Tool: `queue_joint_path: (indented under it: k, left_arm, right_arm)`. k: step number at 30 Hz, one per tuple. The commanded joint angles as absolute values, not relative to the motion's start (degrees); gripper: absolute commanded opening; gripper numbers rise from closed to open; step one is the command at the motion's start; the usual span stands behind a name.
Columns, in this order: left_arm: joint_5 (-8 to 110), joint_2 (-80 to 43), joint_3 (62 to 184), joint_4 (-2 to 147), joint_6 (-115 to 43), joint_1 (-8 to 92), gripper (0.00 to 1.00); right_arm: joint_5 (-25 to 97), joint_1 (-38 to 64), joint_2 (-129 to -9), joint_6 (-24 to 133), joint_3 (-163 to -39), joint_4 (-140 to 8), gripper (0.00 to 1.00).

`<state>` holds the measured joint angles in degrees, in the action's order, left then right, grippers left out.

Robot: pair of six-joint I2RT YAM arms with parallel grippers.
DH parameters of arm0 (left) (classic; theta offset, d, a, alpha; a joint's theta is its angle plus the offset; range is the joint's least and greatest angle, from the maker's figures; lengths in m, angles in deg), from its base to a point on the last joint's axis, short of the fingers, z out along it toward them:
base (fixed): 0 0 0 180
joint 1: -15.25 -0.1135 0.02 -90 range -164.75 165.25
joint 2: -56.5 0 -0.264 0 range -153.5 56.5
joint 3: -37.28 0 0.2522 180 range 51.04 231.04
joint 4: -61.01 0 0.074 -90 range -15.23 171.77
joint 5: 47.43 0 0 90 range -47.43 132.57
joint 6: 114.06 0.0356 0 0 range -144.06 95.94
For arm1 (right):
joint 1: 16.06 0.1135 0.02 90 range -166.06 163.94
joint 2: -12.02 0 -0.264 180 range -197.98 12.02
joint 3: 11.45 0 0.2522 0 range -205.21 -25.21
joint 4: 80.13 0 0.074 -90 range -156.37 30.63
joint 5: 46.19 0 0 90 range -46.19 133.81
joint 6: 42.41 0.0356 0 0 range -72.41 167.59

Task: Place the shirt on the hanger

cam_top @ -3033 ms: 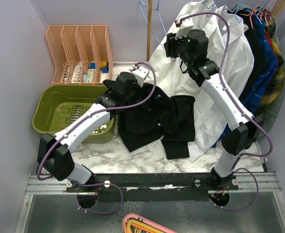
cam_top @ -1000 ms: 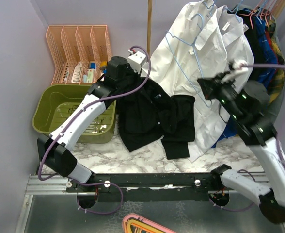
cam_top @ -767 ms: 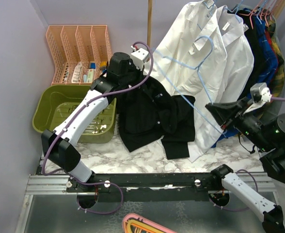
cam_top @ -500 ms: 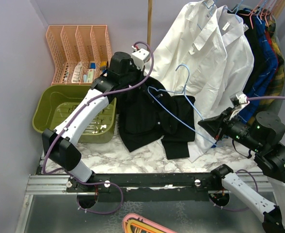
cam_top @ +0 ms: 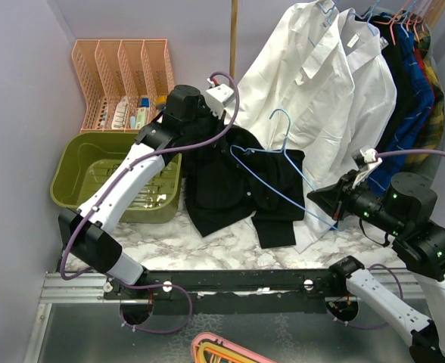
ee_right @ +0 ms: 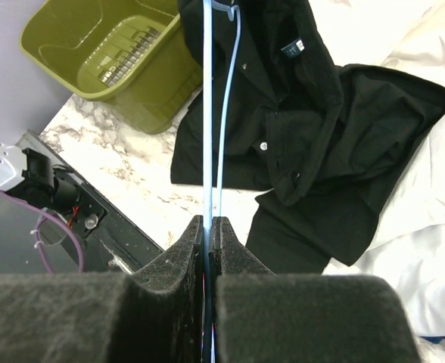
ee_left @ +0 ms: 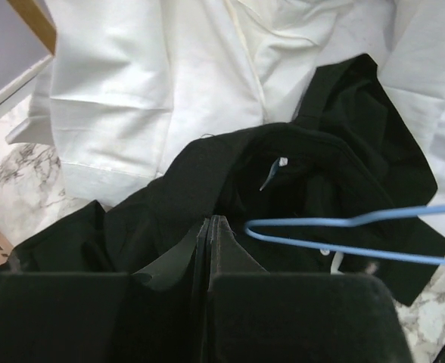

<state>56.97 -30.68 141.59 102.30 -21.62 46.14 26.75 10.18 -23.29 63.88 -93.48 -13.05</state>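
Observation:
I should keep the collar fabric up with my left gripper, as the hanger's far corner (ee_left: 250, 228) points into the lifted collar (ee_left: 211, 170), until the corner slides underneath, then release.
The black shirt (cam_top: 238, 181) lies crumpled on the marble table, its collar end lifted. My left gripper (cam_top: 211, 130) is shut on a fold of that collar fabric, seen in the left wrist view (ee_left: 210, 227) above the rest of the shirt (ee_left: 321, 151). My right gripper (cam_top: 318, 201) is shut on the light-blue wire hanger (cam_top: 287, 140) and holds it tilted over the shirt, far corner near the collar. The wire (ee_right: 206, 113) runs straight out from my right gripper (ee_right: 208, 223) across the shirt (ee_right: 321, 128). The hanger's end (ee_left: 359, 218) hovers just right of my left fingers.
An olive basin (cam_top: 79, 151) sits at the left, with a pink organiser (cam_top: 124, 76) behind it. White shirts (cam_top: 321, 76) and blue plaid garments (cam_top: 412, 98) hang at the back right, beside a wooden pole (cam_top: 233, 38). A pink-rimmed object (cam_top: 222, 349) lies below the table's front rail.
My right arm has swung down from the rack with the blue hanger, bringing it low over the black shirt. My left gripper has raised the collar end and holds it.

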Motion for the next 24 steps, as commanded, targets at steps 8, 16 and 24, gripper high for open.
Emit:
queue_joint_path:
  k: [8, 16, 24]
  left_arm:
    - [69.3, -25.6, 138.9, 109.5, -14.5, 49.4, 0.00]
    - [77.8, -23.8, 138.8, 113.7, -13.1, 50.1, 0.00]
    - [86.1, -23.4, 136.5, 114.5, -13.5, 51.0, 0.00]
  right_arm:
    - [23.8, 10.3, -24.8, 65.8, -87.0, -27.2, 0.01]
    - [21.9, 10.3, -23.8, 71.2, -76.8, -40.1, 0.01]
    - [23.4, 10.3, -23.5, 78.3, -65.3, -53.3, 0.01]
